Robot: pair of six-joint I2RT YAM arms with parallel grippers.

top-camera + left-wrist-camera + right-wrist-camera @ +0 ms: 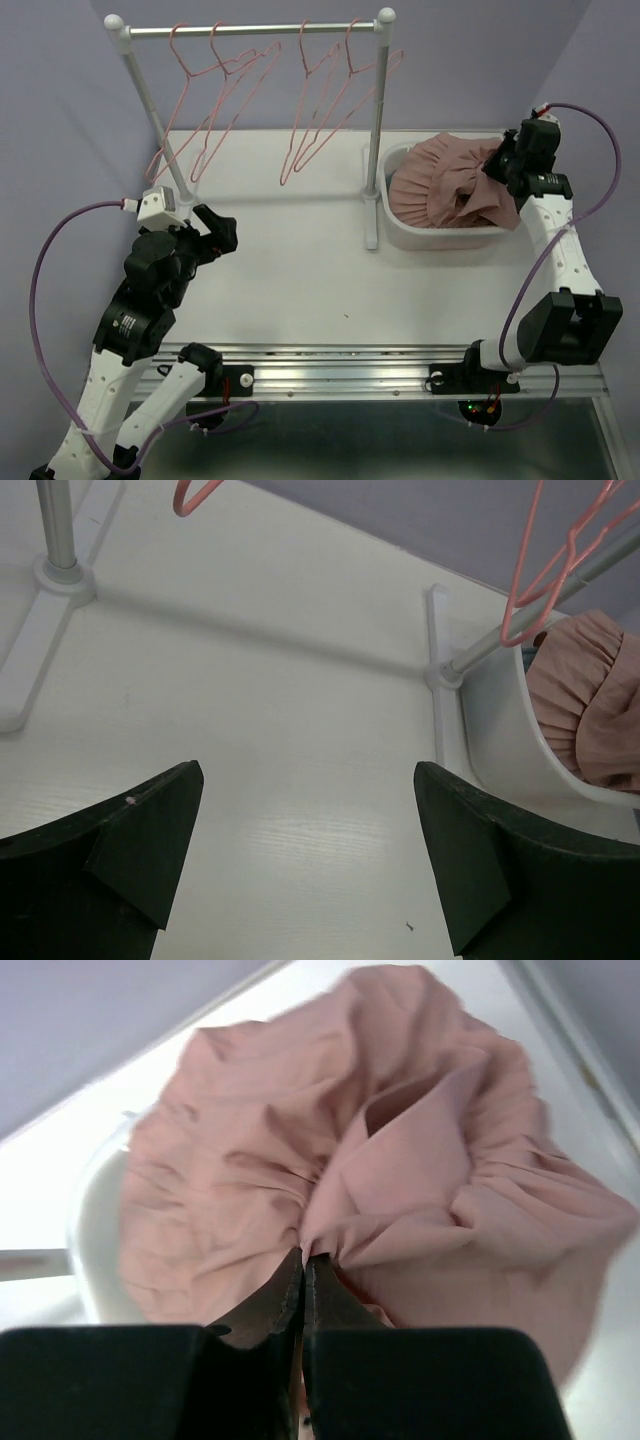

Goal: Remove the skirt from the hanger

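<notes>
The dusty-pink skirt (pixel 430 185) is bunched up in the white basket, so my right gripper should keep lowering the pinched fold until it touches the pile (pixel 468 187), and then let go.
The dusty-pink skirt (pixel 445 185) lies bunched in a white basket (pixel 393 216) at the back right, off any hanger. It fills the right wrist view (pixel 400 1160) and its edge shows in the left wrist view (pixel 595 710). My right gripper (pixel 497 167) is over the basket's right end, shut on a pinched fold of the skirt (pixel 305 1253). My left gripper (pixel 218 232) is open and empty over bare table at the left, jaws wide apart in the left wrist view (pixel 305 850). Several bare pink wire hangers (pixel 215 100) hang on the rack's rail.
The white clothes rack (pixel 250 30) stands at the back, its right post and foot (pixel 373 215) next to the basket's left side. Its left post (pixel 150 110) rises behind my left arm. A metal rail (pixel 330 375) runs along the near table edge.
</notes>
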